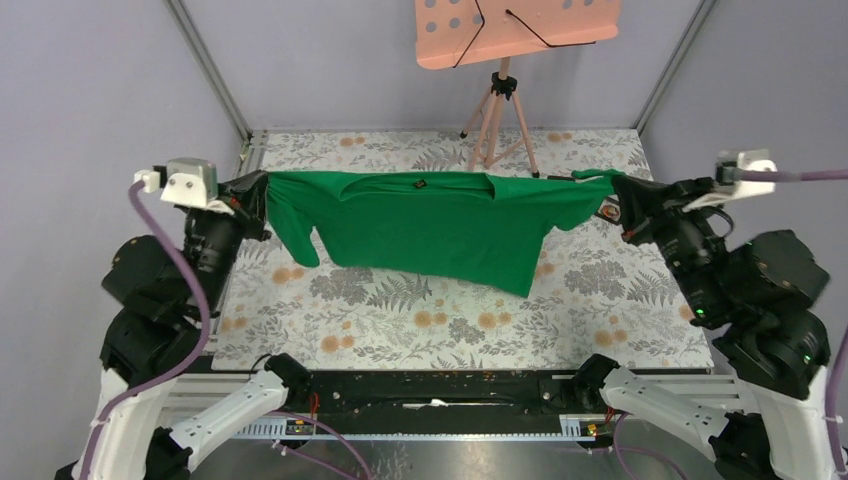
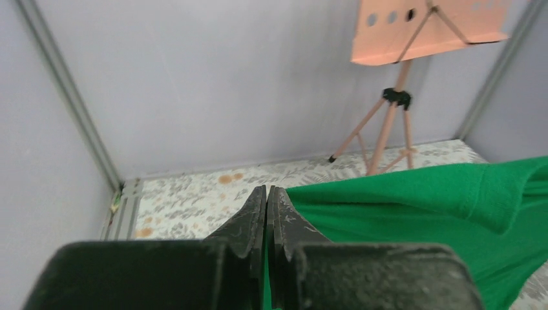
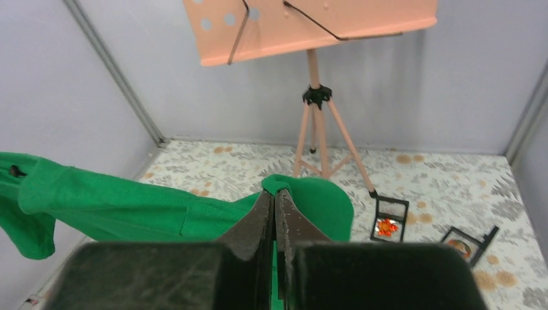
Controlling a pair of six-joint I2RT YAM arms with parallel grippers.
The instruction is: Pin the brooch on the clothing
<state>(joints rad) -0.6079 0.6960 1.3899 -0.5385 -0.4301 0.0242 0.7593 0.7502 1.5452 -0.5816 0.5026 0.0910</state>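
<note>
I should lay the T-shirt [image 1: 420, 228] down flat before my right gripper takes the brooch [image 3: 386, 227], because the T-shirt hangs in the air and keeps both my grippers busy.
The bright green T-shirt [image 1: 440, 225] hangs stretched above the patterned table between my two grippers. My left gripper [image 1: 262, 190] is shut on the shirt's left shoulder edge; in the left wrist view the jaws [image 2: 266, 190] pinch green fabric [image 2: 420, 200]. My right gripper [image 1: 612, 190] is shut on the right sleeve; the right wrist view shows fabric [image 3: 116, 200] bunched over its tips [image 3: 274, 194]. A small dark item [image 1: 421, 183] sits on the shirt by the neck, too small to identify. An orange-red brooch [image 3: 386, 226] lies in a small open black-framed box on the table.
A peach music stand [image 1: 515, 30] on a tripod stands at the back middle. A second open black-framed box [image 3: 465, 245] lies right of the first. Grey walls and metal posts close the table on three sides. A black rail runs along the near edge [image 1: 430, 385].
</note>
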